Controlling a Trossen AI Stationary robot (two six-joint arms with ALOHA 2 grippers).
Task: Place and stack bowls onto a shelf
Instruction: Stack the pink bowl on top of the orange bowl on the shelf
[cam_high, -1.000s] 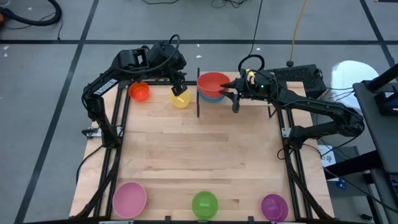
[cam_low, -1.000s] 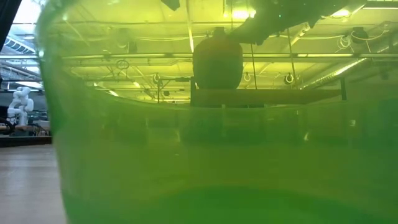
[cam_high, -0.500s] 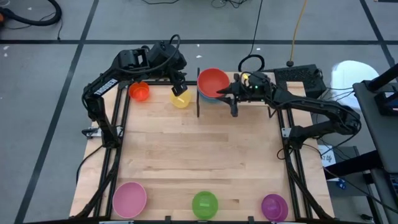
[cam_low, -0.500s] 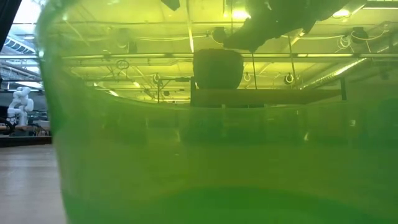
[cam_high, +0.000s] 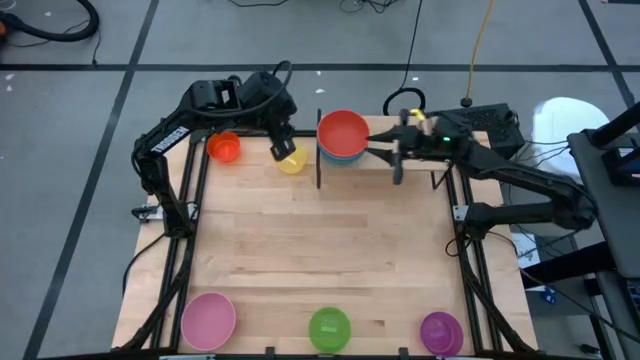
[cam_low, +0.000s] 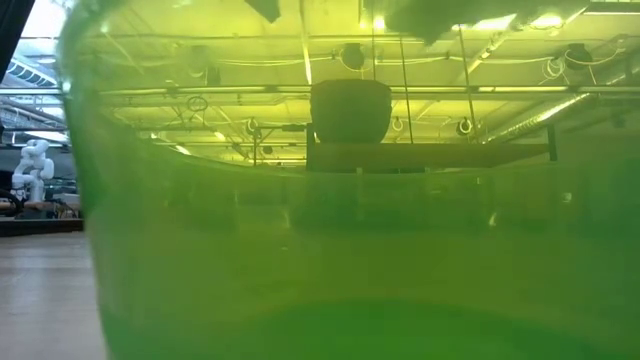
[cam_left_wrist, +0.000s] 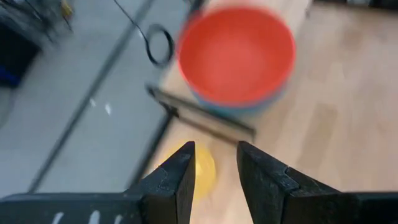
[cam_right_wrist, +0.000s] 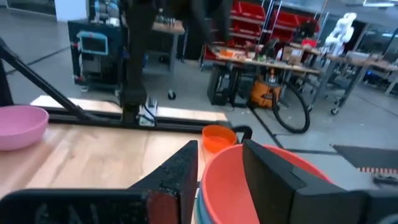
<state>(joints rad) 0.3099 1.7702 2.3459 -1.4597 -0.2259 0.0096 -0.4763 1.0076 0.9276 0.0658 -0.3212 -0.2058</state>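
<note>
My gripper will bring the pink bowl up by itself when I lift it, with just wood underneath, since only a single pink rim is showing.
On the shelf, a red bowl sits nested on a teal and blue stack; the left wrist view also shows the red bowl. My right gripper is open, just right of that bowl's rim and raised above it. In the right wrist view the red bowl shows past my right gripper. My left gripper is open over the yellow bowl, which stands on the table left of the shelf. The yellow bowl shows in the gap of my left gripper.
An orange bowl stands at the far left corner. Pink, green and purple bowls line the near edge. The green bowl fills the low view. The shelf's black support stands between the yellow bowl and the stack.
My right gripper has lowered the red bowl onto the stack on the shelf, let go of it, and drawn back up and toward the table's right edge. The red bowl now rests level on the stack. My left gripper has shifted slightly over the yellow bowl.
</note>
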